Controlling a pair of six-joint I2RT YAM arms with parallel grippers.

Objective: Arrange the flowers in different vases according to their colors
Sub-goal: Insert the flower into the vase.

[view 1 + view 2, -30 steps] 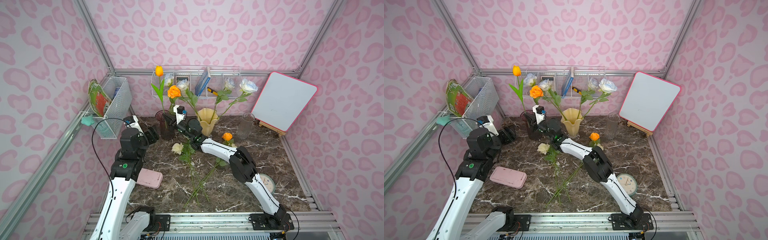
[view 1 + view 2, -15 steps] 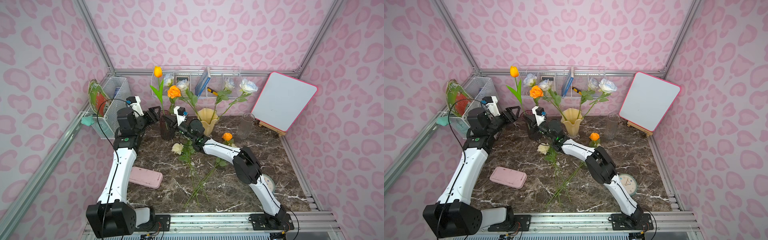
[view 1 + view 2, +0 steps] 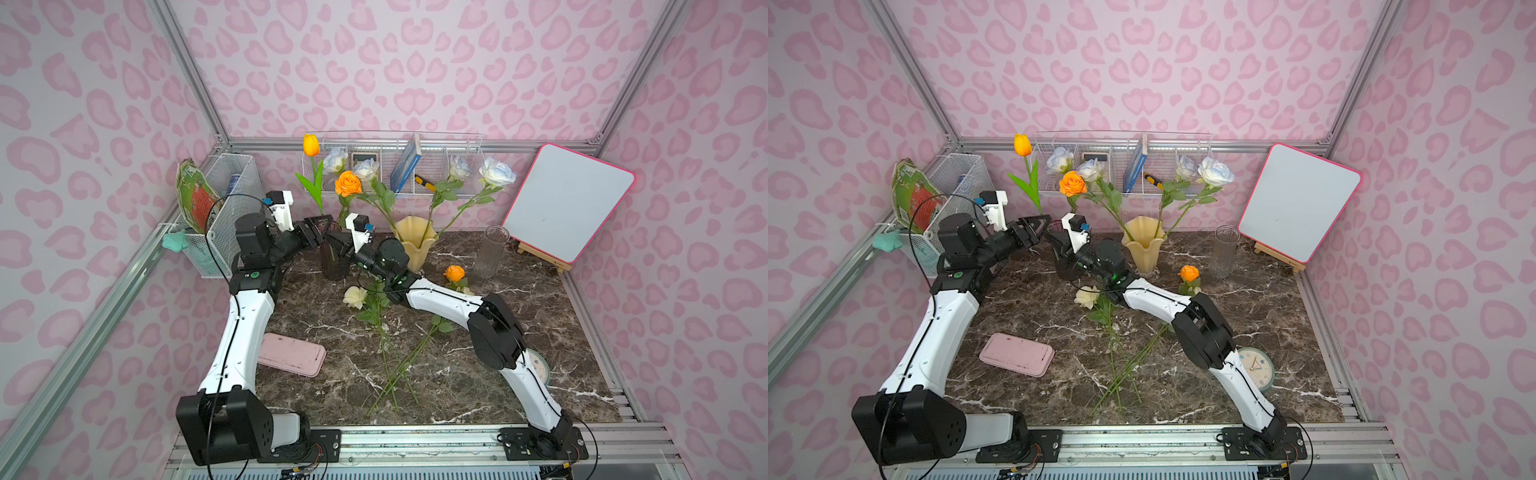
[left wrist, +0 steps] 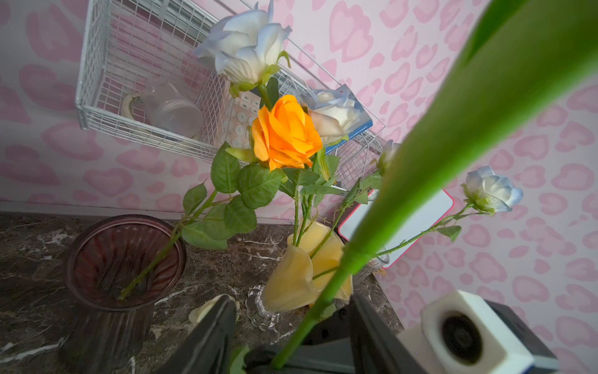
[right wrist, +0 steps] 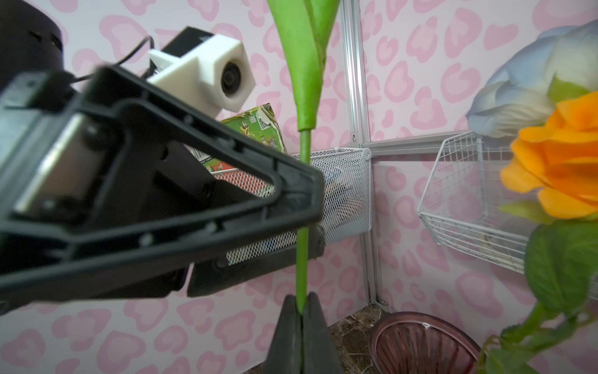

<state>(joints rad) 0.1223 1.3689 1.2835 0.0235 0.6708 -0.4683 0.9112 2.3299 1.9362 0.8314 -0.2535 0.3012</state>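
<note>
My right gripper is holding the orange tulip's lower stem [image 5: 301, 277], which has to go into the purple vase. Next, my left gripper takes the stem higher [image 5: 304, 148] and puts it in.
My right gripper [image 5: 301, 302] is shut on the stem of the orange tulip [image 3: 311, 145], holding it upright beside the dark purple vase [image 3: 334, 262]. My left gripper [image 4: 291, 304] is open, its jaws standing either side of that stem [image 4: 323, 301] just above the right gripper [image 3: 332, 239]. An orange rose [image 3: 348, 183] stands in the purple vase [image 4: 123, 259]. Several pale blue roses [image 3: 497, 171] stand in the yellow vase [image 3: 415, 243]. The clear vase [image 3: 491, 251] holds nothing. A cream rose [image 3: 354, 296] and an orange rose [image 3: 454, 273] lie on the table.
A pink case [image 3: 291, 354] lies front left and a clock [image 3: 538, 365] sits under my right arm. A whiteboard [image 3: 567, 201] leans at the back right. Wire baskets hang on the left wall [image 3: 232, 195] and back wall [image 3: 453, 166].
My left arm reached across to the tulip stem, its jaws narrowing around it. The right gripper kept hold of the tulip.
</note>
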